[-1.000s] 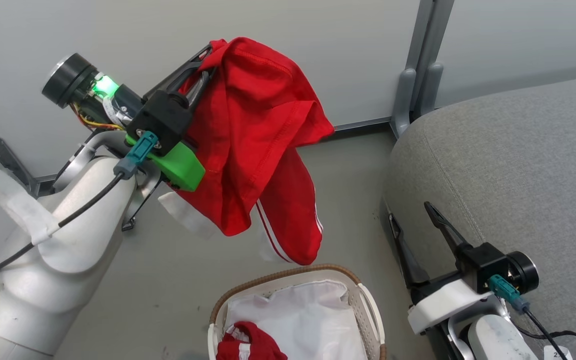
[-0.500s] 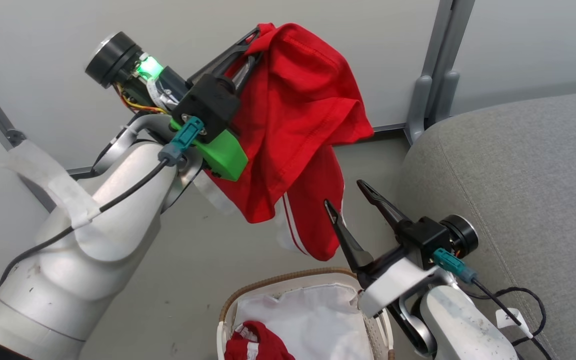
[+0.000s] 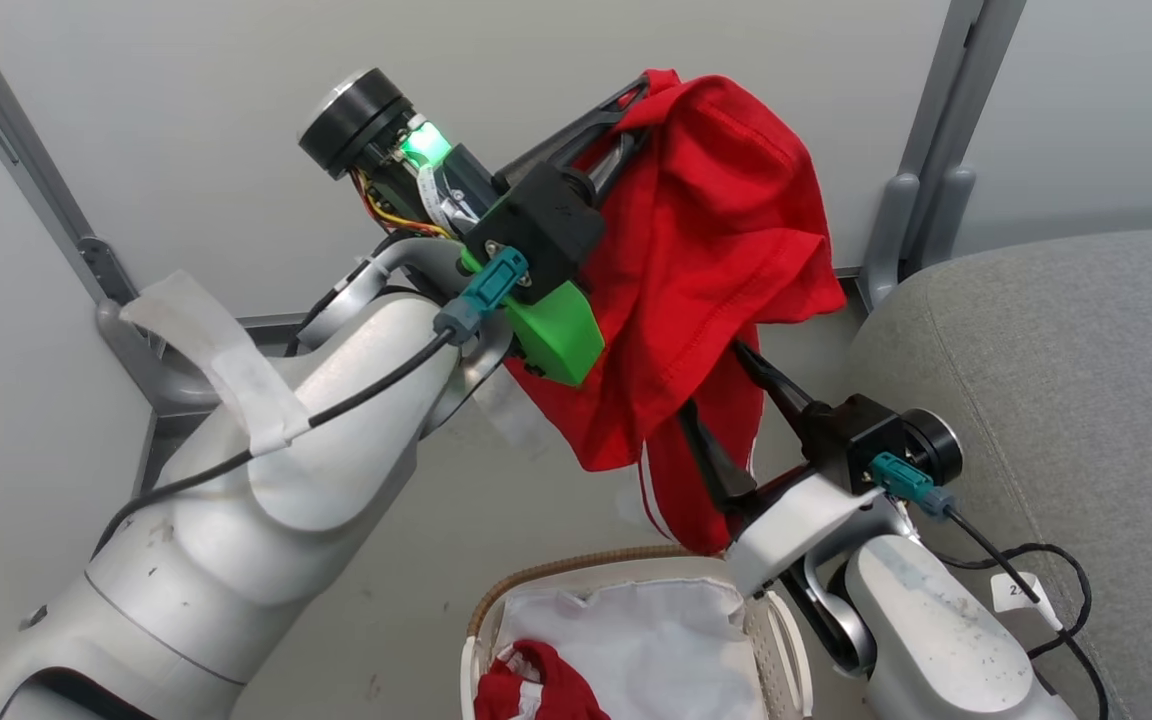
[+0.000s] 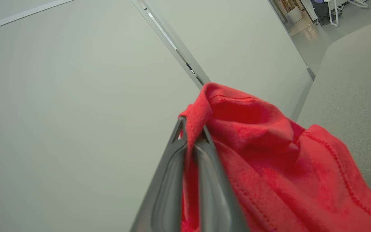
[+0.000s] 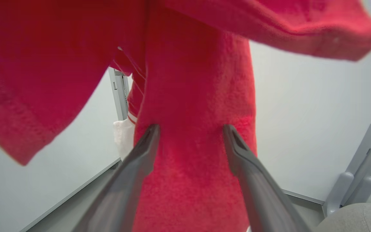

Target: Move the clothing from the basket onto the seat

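Observation:
I expect the red clothing (image 3: 734, 180) to sink into a crumpled heap when I lower it onto the seat, because limp folds (image 3: 682, 322) hang above my right gripper.
My left gripper (image 3: 636, 95) is shut on the top edge of the red clothing (image 3: 716, 250), held high in front of the wall. The left wrist view shows the fabric pinched between my left gripper's (image 4: 192, 124) tips, with the clothing (image 4: 269, 161) draping to the right. The right gripper (image 3: 711, 385) stands open, its fingers either side of the hanging lower part with white stripes. In the right wrist view that gripper (image 5: 191, 129) straddles the clothing (image 5: 192, 96). Below sits the basket (image 3: 576, 565), holding another red garment (image 3: 536, 685). The grey seat (image 3: 1066, 380) is at the right.
Pale partition panels with grey posts (image 3: 921, 180) stand behind. A second post (image 3: 36, 170) runs down the left. A black cable with a white tag (image 3: 1021, 590) hangs from my right arm. Grey floor (image 3: 416, 560) surrounds the basket.
The camera has shifted. My left gripper has carried the clothing to the right, toward the seat. The open right gripper has risen from beside the seat to straddle the hanging fabric.

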{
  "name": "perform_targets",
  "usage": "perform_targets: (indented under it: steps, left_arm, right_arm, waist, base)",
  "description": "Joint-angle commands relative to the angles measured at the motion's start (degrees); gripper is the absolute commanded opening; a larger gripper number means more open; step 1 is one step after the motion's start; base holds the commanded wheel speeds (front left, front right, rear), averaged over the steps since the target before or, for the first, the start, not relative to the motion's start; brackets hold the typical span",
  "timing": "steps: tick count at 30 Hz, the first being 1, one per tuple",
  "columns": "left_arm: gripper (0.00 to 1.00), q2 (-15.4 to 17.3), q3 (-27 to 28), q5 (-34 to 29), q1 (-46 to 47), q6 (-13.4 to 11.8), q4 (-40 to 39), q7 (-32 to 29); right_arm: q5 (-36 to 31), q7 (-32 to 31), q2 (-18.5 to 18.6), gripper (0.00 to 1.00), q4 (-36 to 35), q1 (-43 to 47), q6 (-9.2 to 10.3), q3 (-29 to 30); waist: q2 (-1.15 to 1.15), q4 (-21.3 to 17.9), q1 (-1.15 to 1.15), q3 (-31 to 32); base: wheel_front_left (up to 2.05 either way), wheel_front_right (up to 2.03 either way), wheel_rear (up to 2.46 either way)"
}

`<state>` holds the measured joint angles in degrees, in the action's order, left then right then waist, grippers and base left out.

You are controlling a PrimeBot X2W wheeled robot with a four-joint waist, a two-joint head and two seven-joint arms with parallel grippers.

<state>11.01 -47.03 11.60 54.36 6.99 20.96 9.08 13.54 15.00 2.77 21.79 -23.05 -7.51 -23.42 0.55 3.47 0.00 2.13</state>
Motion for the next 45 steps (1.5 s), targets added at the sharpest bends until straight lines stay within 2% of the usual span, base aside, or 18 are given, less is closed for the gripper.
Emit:
perform_targets:
  steps: [1,9,12,13,14,15,24,32,38,39,40,41,42,43,44,45]
  left_arm:
    - [0.0,-0.47,-0.48,0.81,0.91,0.03,-0.47,-0.1]
    - [0.0,-0.98,-2.73,1.97,0.49,0.3,-3.9,0.05]
    - [0.0,-0.78,-3.07,2.57,0.37,0.34,-4.69,0.18]
    - [0.0,-0.48,-2.94,3.18,-0.09,0.34,-4.67,0.31]
    - [0.0,-0.31,-2.8,3.37,-0.32,0.28,-4.52,0.4]
    - [0.0,-0.08,-2.6,3.66,-0.59,0.12,-4.29,0.47]
    - [0.0,2.52,-0.55,5.58,-2.26,-1.08,-1.81,0.98]
    - [0.0,5.84,2.16,8.11,-3.73,-2.27,2.67,1.52]
    - [0.0,6.64,3.0,9.36,-5.0,-2.6,4.95,2.28]
    - [0.04,6.62,3.09,9.6,-5.28,-2.66,5.12,2.47]
    - [0.12,6.59,3.21,10.01,-5.67,-2.69,5.28,2.74]
    - [0.28,6.54,3.4,10.43,-6.09,-2.83,5.43,2.85]
    - [0.4,6.45,3.7,11.08,-6.81,-2.99,5.68,3.18]
    - [0.57,6.38,3.96,11.6,-7.47,-3.11,5.8,3.41]
    - [1.0,6.31,4.31,12.06,-8.36,-3.3,5.86,3.88]
    - [1.0,6.18,4.65,12.66,-9.25,-3.51,5.91,4.17]
  right_arm:
    - [0.32,0.28,0.21,1.0,0.25,-0.62,0.04,-0.25]
    - [-1.21,0.28,0.19,1.0,1.42,-3.51,0.04,1.23]
    - [-1.03,0.28,0.16,1.0,2.9,-4.73,0.04,-0.58]
    - [0.17,0.28,0.2,0.43,5.55,-6.05,0.04,-3.14]
    - [0.57,0.28,0.2,0.14,6.41,-6.75,0.04,-3.87]
    - [1.13,0.28,0.28,0.0,7.36,-7.39,0.04,-4.54]
    - [2.55,0.28,0.24,0.0,9.73,-8.08,0.04,-5.37]
    - [2.63,0.28,0.25,0.0,7.67,-6.76,0.04,-3.87]
    - [2.17,0.28,0.24,0.0,4.61,-6.09,0.04,-1.42]
    - [2.09,0.28,0.23,0.0,4.1,-6.11,0.04,-1.1]
    - [2.0,0.28,0.23,0.0,3.45,-6.17,0.04,-0.67]
    - [1.96,0.28,0.23,0.0,2.94,-6.25,0.04,-0.34]
    - [1.83,0.28,0.23,0.0,2.3,-6.4,0.04,0.13]
    - [1.66,0.28,0.23,0.0,1.78,-6.5,0.04,0.46]
    - [1.48,0.28,0.23,0.0,1.08,-6.6,0.04,0.98]
    - [1.33,0.28,0.23,0.0,0.52,-6.68,0.04,1.4]
  waist:
    - [-0.55,0.37,0.0,0.08]
    - [-0.55,1.24,0.0,-0.31]
    - [-0.55,1.49,0.0,-0.42]
    - [-0.55,1.6,0.0,-0.43]
    - [-0.55,1.6,0.0,-0.45]
    - [-0.55,1.6,0.0,-0.49]
    - [-0.55,1.27,0.0,-1.19]
    - [-0.55,0.44,0.0,-1.84]
    - [-0.55,0.08,0.0,-2.27]
    - [-0.55,0.02,0.0,-2.34]
    - [-0.55,-0.04,0.0,-2.41]
    - [-0.55,-0.11,0.0,-2.46]
    - [-0.55,-0.2,0.0,-2.53]
    - [-0.55,-0.28,0.0,-2.58]
    - [-0.55,-0.38,0.0,-2.65]
    - [-0.55,-0.46,0.0,-2.7]
  base:
    - [0.0,0.0,0.0]
    - [0.0,0.0,0.0]
    - [0.0,0.0,0.0]
    - [0.0,0.0,0.0]
    - [0.0,0.0,0.0]
    - [0.0,0.0,0.0]
    - [0.0,0.0,0.0]
    - [0.0,0.0,0.0]
    - [0.0,0.0,0.0]
    - [0.0,0.0,0.0]
    - [0.0,0.0,0.0]
    - [0.0,0.0,0.0]
    - [0.0,0.0,0.0]
    - [0.0,0.0,0.0]
    - [0.0,0.0,0.0]
    - [0.0,0.0,0.0]
